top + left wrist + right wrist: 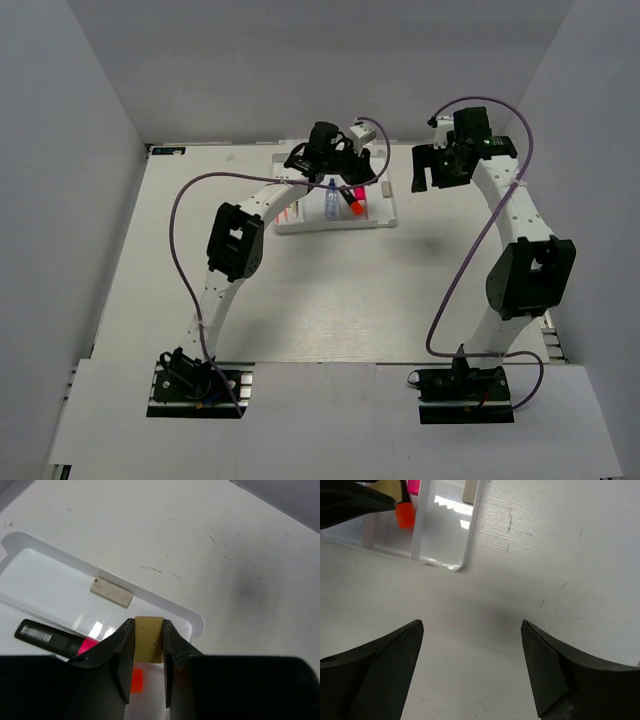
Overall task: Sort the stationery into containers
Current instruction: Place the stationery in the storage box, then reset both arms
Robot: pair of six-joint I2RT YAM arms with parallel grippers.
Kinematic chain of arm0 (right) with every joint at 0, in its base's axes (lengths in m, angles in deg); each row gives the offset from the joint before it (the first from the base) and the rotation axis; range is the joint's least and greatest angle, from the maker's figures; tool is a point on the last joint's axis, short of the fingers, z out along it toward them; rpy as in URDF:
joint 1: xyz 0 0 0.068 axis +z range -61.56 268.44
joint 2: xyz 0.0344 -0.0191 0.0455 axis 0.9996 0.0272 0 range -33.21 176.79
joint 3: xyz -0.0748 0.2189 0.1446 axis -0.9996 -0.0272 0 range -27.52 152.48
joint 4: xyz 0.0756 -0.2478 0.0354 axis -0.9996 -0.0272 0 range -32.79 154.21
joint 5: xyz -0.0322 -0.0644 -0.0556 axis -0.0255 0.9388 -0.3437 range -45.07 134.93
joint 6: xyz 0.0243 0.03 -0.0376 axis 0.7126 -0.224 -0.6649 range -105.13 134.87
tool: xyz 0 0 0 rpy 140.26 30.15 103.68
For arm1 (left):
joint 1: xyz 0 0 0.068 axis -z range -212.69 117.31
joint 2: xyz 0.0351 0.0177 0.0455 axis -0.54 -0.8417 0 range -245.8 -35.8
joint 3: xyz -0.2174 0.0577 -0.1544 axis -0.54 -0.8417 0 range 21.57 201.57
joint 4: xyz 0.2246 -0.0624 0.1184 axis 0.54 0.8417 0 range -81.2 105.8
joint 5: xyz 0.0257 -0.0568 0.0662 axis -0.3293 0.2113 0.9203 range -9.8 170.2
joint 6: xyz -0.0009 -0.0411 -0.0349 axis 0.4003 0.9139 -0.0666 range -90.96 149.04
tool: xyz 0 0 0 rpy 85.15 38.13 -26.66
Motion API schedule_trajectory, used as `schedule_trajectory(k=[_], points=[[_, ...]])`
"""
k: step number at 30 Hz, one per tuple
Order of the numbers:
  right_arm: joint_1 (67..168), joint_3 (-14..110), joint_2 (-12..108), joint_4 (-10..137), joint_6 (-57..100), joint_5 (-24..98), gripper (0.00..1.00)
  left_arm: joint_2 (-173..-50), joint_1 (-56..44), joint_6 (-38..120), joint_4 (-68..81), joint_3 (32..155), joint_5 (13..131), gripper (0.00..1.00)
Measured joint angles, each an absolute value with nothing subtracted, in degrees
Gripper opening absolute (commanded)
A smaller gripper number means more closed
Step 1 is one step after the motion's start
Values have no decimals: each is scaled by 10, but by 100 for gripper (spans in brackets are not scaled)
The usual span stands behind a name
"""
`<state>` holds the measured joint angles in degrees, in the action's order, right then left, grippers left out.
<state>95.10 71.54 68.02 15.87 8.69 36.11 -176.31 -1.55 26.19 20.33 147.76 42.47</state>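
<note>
The second beige eraser (pixel 386 189) leaves free space on the bottom of the tray's end section (pixel 379 212), so my left gripper should keep moving its eraser down toward that bottom and let go just above it.
The white tray (pixel 385 222) lies at the far middle of the table. My left gripper (pixel 149 622) is shut on a beige eraser (pixel 149 640) and hangs just above the tray's (pixel 197 622) near right part. A second beige eraser (pixel 111 591) lies flat in the tray's right end compartment. A black pink-ended highlighter (pixel 50 637) and an orange end (pixel 136 680) show beside and under the fingers. A blue-capped bottle (pixel 331 203) lies in the tray. My right gripper (pixel 472 625) stands open over bare table to the right of the tray (pixel 465 555), with nothing between its fingers.
White walls close in the table on the left, back and right. A purple cable loops from each arm. The left arm (pixel 235 245) arches over the table's left half, and the right arm (pixel 528 275) stands along the right side.
</note>
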Motion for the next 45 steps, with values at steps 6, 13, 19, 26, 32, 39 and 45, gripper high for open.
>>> schedule_trajectory(k=[6, 13, 19, 26, 32, 39, 45], points=[[936, 679, 645, 162, 87, 362, 86, -1811, 2, 301, 163, 1485, 445, 17], [929, 678, 646, 162, 87, 358, 86, -1828, 13, 308, 151, 1487, 459, 34], [929, 678, 646, 162, 87, 356, 86, -1834, 14, 301, 141, 1496, 473, 67], [921, 678, 648, 162, 84, 350, 87, -1837, 14, 302, 147, 1502, 510, 98], [890, 677, 679, 164, 74, 314, 86, -1800, -4, 317, 232, 1505, 532, 98], [842, 614, 700, 208, 54, 318, 86, -1578, -138, 288, 419, 1380, 547, 98], [833, 567, 700, 249, 34, 333, 86, -1402, -305, 288, 455, 1162, 648, 98]])
